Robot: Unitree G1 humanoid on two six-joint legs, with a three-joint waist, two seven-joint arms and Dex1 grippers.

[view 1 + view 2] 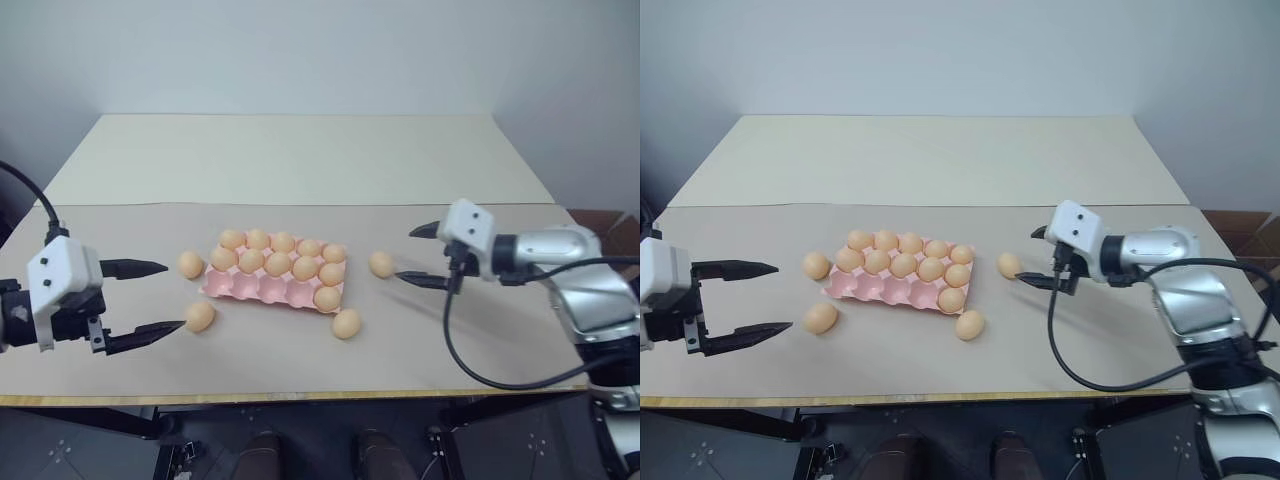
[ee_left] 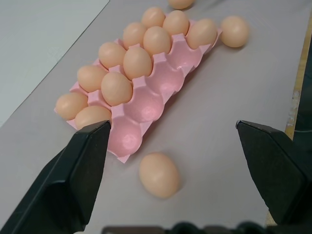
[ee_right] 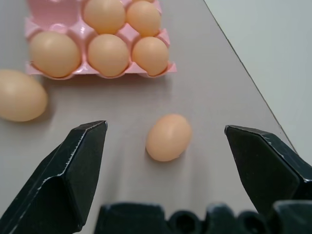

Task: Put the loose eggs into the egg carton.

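My right gripper should keep going toward the loose egg clear of the carton (image 1: 381,264), which is centred ahead of its open fingers, until they are on either side of it (image 3: 168,138), and then close.
The pink egg carton (image 1: 262,288) lies mid-table. Its two far rows are full of eggs and its near row holds one egg (image 1: 327,297) at the right end. Several loose eggs lie on the table around it: one by its left end (image 1: 190,264), one at its front-left (image 1: 200,316), one at its front-right (image 1: 346,323), one to its right (image 1: 381,264). My left gripper (image 1: 168,297) stands open just left of the front-left egg (image 2: 159,174). My right gripper (image 1: 405,255) is open, close beside the right egg (image 3: 168,137), which lies between its fingers' line.
The carton and eggs rest on a grey-brown sheet (image 1: 470,340) covering the near half of the table. A paler tabletop (image 1: 300,160) stretches behind it to the wall. A black cable (image 1: 470,365) hangs from my right wrist over the sheet.
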